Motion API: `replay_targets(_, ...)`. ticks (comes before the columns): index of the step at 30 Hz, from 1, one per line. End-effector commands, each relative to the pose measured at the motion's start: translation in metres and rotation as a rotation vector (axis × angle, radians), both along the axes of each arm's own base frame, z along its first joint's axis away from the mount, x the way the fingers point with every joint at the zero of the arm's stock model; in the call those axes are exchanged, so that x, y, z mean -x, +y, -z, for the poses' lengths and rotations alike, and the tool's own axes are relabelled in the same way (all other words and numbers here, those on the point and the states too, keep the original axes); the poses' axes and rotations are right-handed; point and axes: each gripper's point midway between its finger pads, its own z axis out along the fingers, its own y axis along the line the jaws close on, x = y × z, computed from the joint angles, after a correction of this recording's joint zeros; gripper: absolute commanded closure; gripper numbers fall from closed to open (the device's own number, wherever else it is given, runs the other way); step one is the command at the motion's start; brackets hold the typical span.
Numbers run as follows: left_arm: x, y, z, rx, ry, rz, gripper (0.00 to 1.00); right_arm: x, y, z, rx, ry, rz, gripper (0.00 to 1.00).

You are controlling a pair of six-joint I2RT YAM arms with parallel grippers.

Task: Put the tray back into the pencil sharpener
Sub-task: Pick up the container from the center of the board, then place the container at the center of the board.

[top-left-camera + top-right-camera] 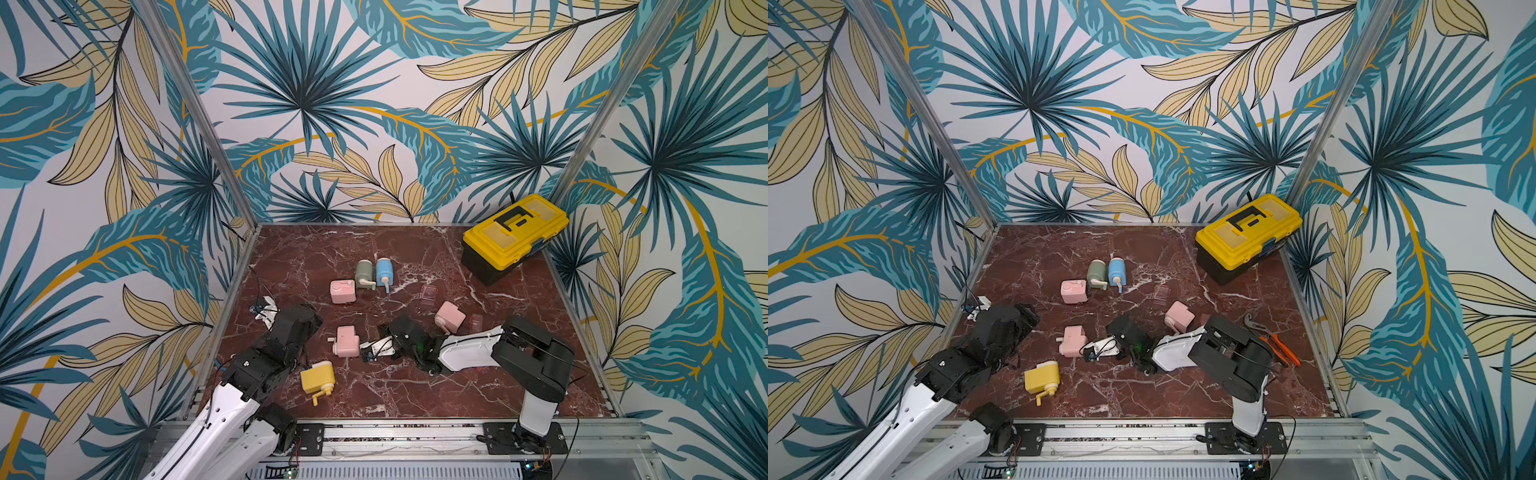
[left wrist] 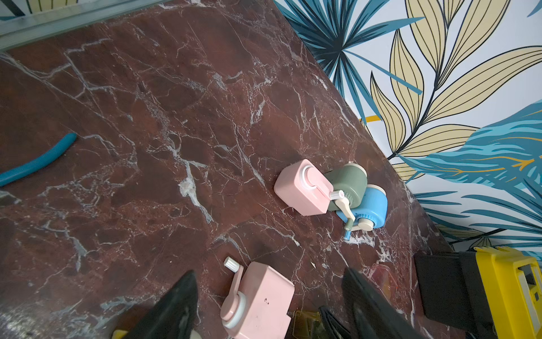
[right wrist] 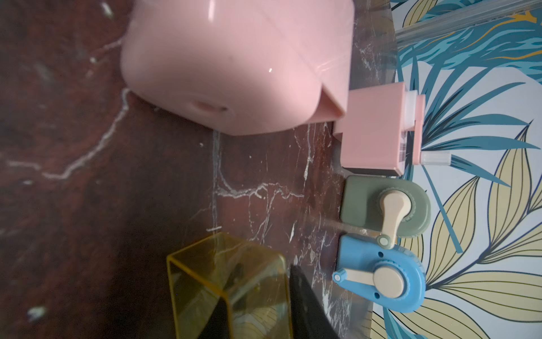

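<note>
The robot's right gripper is holding the yellow tray at the pink sharpener (image 1: 347, 341), so the robot should put the tray down first and then take the yellow sharpener (image 1: 318, 377) with its left gripper.
My right gripper (image 3: 264, 317) is shut on a clear yellow tray (image 3: 199, 281). One black finger (image 3: 308, 308) presses its outer wall; the other shows dark through the plastic. The tray hangs just off a pink pencil sharpener (image 3: 234, 58) lying on its side. In both top views the right gripper (image 1: 370, 351) sits low, right beside that pink sharpener (image 1: 348, 340). A yellow pencil sharpener (image 1: 318, 376) lies nearer the front. My left gripper (image 1: 262, 309) hovers open at the left. The left wrist view shows its spread fingers (image 2: 176, 308) either side of the pink sharpener (image 2: 258, 299), with the tray (image 2: 305, 323) at its end.
Green (image 1: 365, 274), blue (image 1: 384, 272) and two more pink sharpeners (image 1: 343, 291) (image 1: 449, 318) lie mid-table. Red-tinted clear trays (image 1: 430, 293) (image 1: 476, 322) lie on the right. A yellow toolbox (image 1: 513, 237) stands at the back right. Orange pliers (image 1: 1281, 349) and a blue-handled tool (image 2: 38, 164) lie near the sides.
</note>
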Motion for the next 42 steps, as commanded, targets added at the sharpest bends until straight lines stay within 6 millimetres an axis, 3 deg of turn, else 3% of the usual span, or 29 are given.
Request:
replay_targets(1, -0.001, 0.003, -0.009, -0.011, -0.029, -0.005, 0.21, 0.002, 0.001, 0.009, 0.006, 0.001, 0.001, 0.78)
replay_targets(9, -0.003, 0.004, -0.015, -0.038, -0.043, 0.003, 0.21, 0.001, 0.003, -0.01, -0.044, 0.009, 0.045, 0.98)
replay_targets(13, -0.003, 0.005, -0.019, -0.06, -0.048, 0.013, 0.21, 0.012, -0.006, -0.029, -0.082, 0.114, 0.094, 1.0)
replay_targets(16, -0.003, 0.005, -0.019, -0.073, -0.047, 0.019, 0.21, 0.036, -0.019, -0.04, -0.095, 0.286, 0.13, 1.0)
replay_targets(22, -0.003, 0.007, -0.013, -0.089, -0.034, 0.018, 0.21, 0.119, -0.056, -0.03, 0.008, 0.739, 0.138, 1.0)
replay_targets(26, -0.002, 0.006, -0.009, -0.094, -0.021, 0.028, 0.21, 0.145, -0.071, -0.024, 0.08, 0.88, 0.154, 1.0)
replay_targets(30, -0.002, 0.003, -0.007, -0.093, -0.013, 0.046, 0.2, 0.148, -0.075, -0.012, 0.14, 0.91, 0.161, 1.0)
replay_targets(42, 0.0, -0.009, 0.003, -0.061, 0.023, 0.108, 0.2, 0.121, -0.065, 0.008, 0.202, 0.915, 0.207, 1.0)
